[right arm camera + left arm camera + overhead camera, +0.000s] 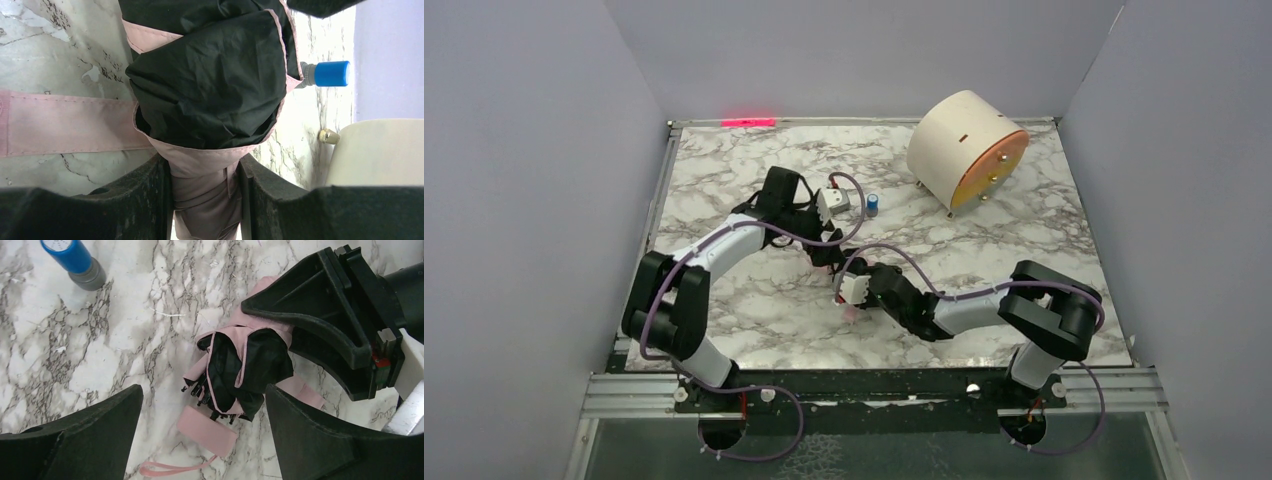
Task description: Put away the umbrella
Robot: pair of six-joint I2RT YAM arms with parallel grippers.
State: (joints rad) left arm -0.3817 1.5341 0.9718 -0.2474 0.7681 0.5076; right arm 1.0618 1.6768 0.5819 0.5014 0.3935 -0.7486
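Observation:
The robot's right gripper is holding the folded fabric and the fastening strap (75,123) lies loose, so next the left gripper takes hold of the black lining (263,359) to free the right gripper.
The umbrella (240,365) lies folded on the marble, pale pink outside with black lining bunched at its open end. Its pink handle (207,431) and thin wrist loop (170,470) point toward the left wrist camera. My right gripper (206,172) is shut on the pink fabric of the umbrella (205,100) near its tip end. My left gripper (204,395) hangs open above the rib ends and handle, its fingers (100,430) wide apart and clear of the fabric. From above, both grippers (829,258) (849,292) meet mid-table and hide most of the umbrella (852,313).
A cream drum with an orange face (964,150) stands on brass feet at the back right. A small blue-capped cylinder (875,205) stands just behind the left gripper. The umbrella's wide pink fastening strap (70,125) lies flat on the table. Grey walls enclose three sides.

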